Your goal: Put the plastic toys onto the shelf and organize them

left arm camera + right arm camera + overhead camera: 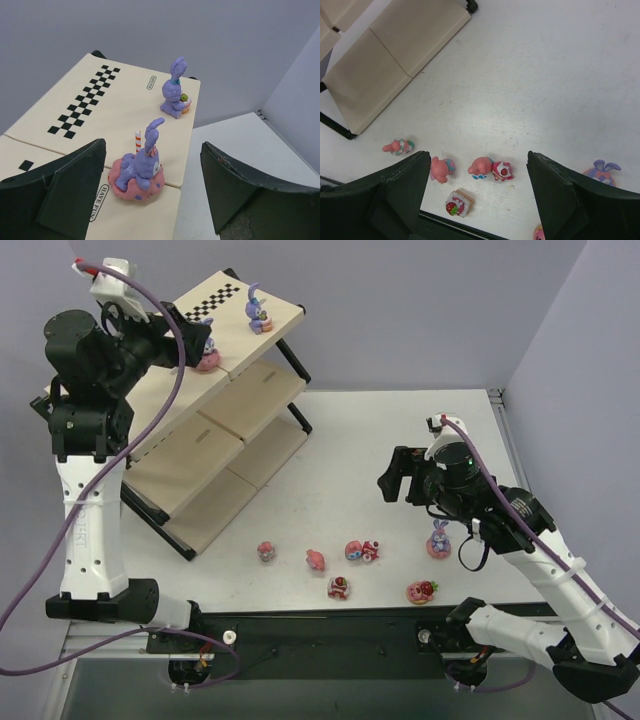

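The loose purple bunny [438, 543] is standing upright, with its ears clear of the strawberry-topped toy. So my right gripper should keep moving toward the ears [440, 525] until its fingers are on both sides of them.
The shelf [215, 430] stands at the back left, with checker strips on its top board [115, 100]. One purple bunny [258, 312] stands near the top board's right edge and also shows in the left wrist view [175, 95]. A second bunny on a pink donut base [141, 172] stands on the top tier. My left gripper [153, 165] is open around it, with the fingers apart from it on both sides. My right gripper [400, 480] is open and empty above the table. Several pink toys [481, 166] lie below it. A purple bunny [438, 540] stands on the table under the right arm.
Loose toys lie in a row near the table's front edge: [266, 551], [315, 560], [339, 587] and a strawberry-topped one [421, 590]. The shelf's lower boards [390, 65] reach toward the table's middle. Grey walls close the back and right.
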`<control>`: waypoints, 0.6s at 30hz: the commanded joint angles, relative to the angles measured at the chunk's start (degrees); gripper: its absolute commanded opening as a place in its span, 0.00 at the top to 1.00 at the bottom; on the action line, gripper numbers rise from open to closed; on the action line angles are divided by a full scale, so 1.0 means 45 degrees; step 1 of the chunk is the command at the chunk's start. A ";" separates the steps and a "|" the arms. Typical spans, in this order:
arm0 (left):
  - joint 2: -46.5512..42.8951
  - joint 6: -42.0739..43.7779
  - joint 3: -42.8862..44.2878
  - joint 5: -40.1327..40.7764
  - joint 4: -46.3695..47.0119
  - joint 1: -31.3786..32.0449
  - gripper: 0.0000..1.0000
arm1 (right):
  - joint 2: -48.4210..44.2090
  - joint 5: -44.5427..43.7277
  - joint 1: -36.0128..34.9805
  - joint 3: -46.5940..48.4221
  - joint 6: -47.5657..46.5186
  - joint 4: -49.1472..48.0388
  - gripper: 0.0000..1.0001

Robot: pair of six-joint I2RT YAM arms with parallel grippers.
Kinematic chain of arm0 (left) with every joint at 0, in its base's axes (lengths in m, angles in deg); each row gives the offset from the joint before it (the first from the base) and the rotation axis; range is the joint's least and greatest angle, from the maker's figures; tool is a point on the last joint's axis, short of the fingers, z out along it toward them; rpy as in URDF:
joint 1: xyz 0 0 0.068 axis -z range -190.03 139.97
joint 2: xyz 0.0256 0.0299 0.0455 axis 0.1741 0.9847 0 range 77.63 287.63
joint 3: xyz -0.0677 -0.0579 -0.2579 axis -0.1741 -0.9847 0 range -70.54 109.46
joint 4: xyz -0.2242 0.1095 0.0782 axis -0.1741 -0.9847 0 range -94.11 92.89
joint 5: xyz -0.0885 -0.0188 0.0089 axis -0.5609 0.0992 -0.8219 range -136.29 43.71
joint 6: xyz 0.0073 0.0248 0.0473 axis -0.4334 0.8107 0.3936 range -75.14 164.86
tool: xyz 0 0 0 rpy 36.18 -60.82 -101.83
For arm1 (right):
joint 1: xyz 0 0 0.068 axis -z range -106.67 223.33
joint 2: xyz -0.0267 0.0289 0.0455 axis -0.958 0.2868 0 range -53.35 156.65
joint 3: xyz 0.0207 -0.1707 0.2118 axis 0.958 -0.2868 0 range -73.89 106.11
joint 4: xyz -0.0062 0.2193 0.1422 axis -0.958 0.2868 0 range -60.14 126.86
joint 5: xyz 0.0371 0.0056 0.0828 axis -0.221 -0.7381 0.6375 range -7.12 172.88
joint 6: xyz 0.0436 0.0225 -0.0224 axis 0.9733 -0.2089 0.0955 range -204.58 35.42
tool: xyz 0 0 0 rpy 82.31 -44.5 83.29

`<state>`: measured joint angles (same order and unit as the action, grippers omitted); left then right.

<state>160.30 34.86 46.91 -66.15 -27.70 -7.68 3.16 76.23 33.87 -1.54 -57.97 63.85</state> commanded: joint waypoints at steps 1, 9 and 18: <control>-0.0754 0.0093 0.0755 0.0274 -0.0331 -0.0092 0.13 | 0.0195 -0.0961 0.0993 0.0073 0.1385 0.1053 0.20; -0.1730 -0.2032 -0.0686 -0.5213 0.2087 0.1388 0.14 | -0.0076 -0.1177 0.5876 -0.1195 0.3442 0.3498 0.23; -0.2083 -0.1469 -0.3226 -0.4456 0.2265 0.5686 0.14 | 0.0058 -0.0064 0.7050 -0.3712 0.3676 0.3287 0.23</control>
<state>151.06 28.76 36.72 -85.97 -20.59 12.84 2.68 74.04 64.21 -14.30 -43.15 77.60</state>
